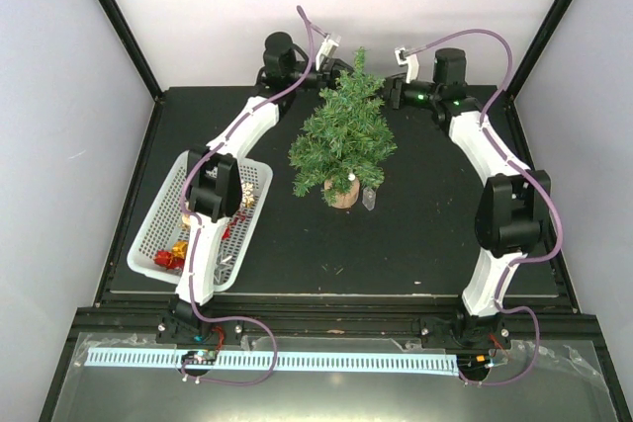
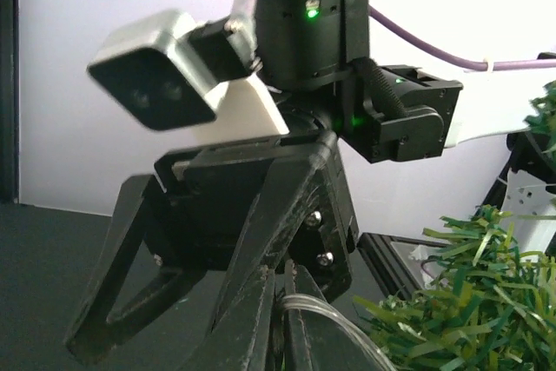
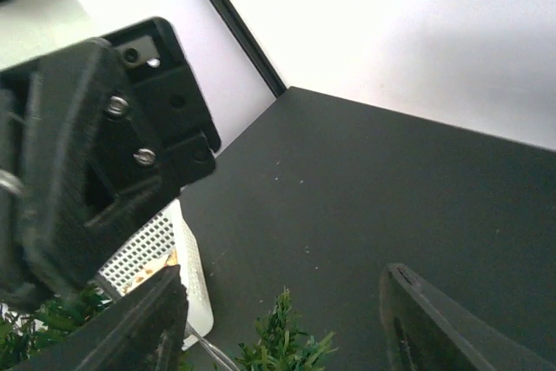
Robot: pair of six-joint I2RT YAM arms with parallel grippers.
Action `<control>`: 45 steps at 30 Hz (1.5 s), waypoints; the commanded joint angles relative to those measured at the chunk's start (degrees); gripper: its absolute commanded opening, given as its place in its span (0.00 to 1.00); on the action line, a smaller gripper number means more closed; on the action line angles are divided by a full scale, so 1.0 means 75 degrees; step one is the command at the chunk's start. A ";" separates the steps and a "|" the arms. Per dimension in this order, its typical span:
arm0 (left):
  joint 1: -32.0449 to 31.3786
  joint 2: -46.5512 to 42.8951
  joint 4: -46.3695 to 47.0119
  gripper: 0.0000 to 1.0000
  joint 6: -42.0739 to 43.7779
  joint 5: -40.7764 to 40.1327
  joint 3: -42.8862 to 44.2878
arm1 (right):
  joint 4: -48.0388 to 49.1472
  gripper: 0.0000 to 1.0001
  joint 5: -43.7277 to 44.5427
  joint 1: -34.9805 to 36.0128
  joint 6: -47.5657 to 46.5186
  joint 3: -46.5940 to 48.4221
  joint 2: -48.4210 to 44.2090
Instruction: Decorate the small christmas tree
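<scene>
The clear strand is next to one finger of my open right gripper. My right gripper needs to move until the strand is in between both fingers, then close to take it over.
The small christmas tree stands mid-table on its wood-slice base, with dark green bristly branches. My left gripper hovers at the tree's top from the left. In the left wrist view it is shut on a thin clear loop, with branches at the lower right. My right gripper faces it from the right of the treetop. In the right wrist view it is open, with the tree's tip low between its fingers. A clear strand shows beside the left finger.
A white perforated basket holding red and gold ornaments sits at the left of the table, partly under my left arm. A small clear object lies right of the tree base. Black frame posts rise at the back corners.
</scene>
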 commanded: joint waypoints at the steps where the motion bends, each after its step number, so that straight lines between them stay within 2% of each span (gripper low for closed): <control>1: -0.0011 0.0295 0.0163 0.07 -0.0312 0.0290 0.0430 | 0.0643 0.58 -0.0068 0.0085 0.0437 0.0303 0.0187; 4: -0.0011 0.0321 0.0136 0.07 -0.0347 0.0347 0.0450 | 0.0646 0.49 -0.0004 0.0115 0.0508 0.0407 0.0322; 10: -0.0034 0.0415 0.0382 0.08 -0.0723 0.0550 0.0523 | 0.0438 0.54 -0.0112 0.0277 0.0471 0.0724 0.0615; 14: -0.0040 0.0420 0.0400 0.09 -0.0754 0.0558 0.0552 | 0.0528 0.50 -0.0180 0.0353 0.0496 0.0630 0.0645; 17: -0.0057 0.0454 0.0490 0.09 -0.0843 0.0568 0.0591 | 0.0593 0.38 -0.0274 0.0374 0.0525 0.0547 0.0678; 21: -0.0093 0.0449 0.0552 0.10 -0.0899 0.0601 0.0610 | 0.0460 0.06 -0.0134 0.0377 0.0355 0.0494 0.0606; 22: -0.0093 0.0440 0.0561 0.11 -0.0912 0.0617 0.0611 | 0.0420 0.02 -0.0063 0.0377 0.0304 0.0471 0.0568; 27: -0.0081 0.0411 0.0553 0.23 -0.0883 0.0647 0.0608 | 0.0046 0.01 0.0621 0.0326 -0.0033 0.0268 0.0277; 33: -0.0038 0.0453 0.0474 0.28 -0.0775 0.0513 0.0563 | 0.0588 0.01 0.1401 -0.0007 0.0250 -0.0515 -0.0403; 37: -0.0023 0.0497 0.0393 0.44 -0.0735 0.0389 0.0547 | 0.0586 0.01 0.1884 -0.0068 0.0174 -0.0690 -0.0789; 43: 0.0011 0.0494 0.0246 0.45 -0.0587 0.0327 0.0546 | 0.0572 0.01 0.2298 -0.0109 0.0195 -0.0742 -0.1106; 45: 0.0012 0.0481 0.0233 0.43 -0.0565 0.0311 0.0567 | 0.0447 0.02 0.2199 -0.0152 0.0172 -0.0694 -0.1067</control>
